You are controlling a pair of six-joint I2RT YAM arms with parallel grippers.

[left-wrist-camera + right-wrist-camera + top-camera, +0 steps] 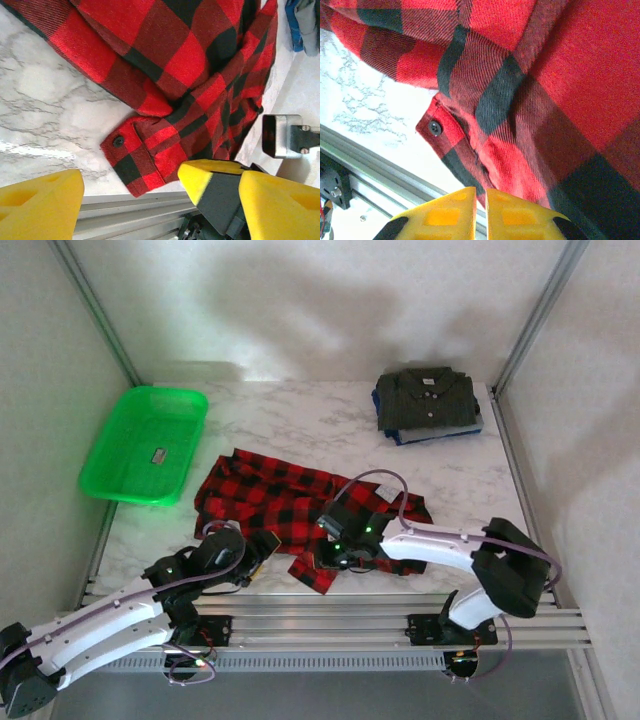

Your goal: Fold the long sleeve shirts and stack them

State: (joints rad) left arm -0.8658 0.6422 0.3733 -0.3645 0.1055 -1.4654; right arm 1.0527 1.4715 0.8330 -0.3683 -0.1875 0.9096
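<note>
I expect the sleeve to fold back over the shirt's resting body when I carry the sleeve's cuff, because the sleeve lies in loose creases past the shirt's edge.
A red-and-black plaid shirt lies crumpled on the marble table, one sleeve reaching toward the near edge. Its buttoned cuff lies between the wide-apart yellow fingers of my left gripper, which is open and holds nothing. My right gripper is shut, pinching the sleeve's edge just beside the cuff; its fingertips are in plain view in front of the plaid cloth. A folded dark olive collared shirt rests on a blue garment at the back right.
A green plastic basket stands at the back left, partly over the table's edge. The aluminium rail runs along the near edge right below the sleeve. Frame posts rise at the back corners.
</note>
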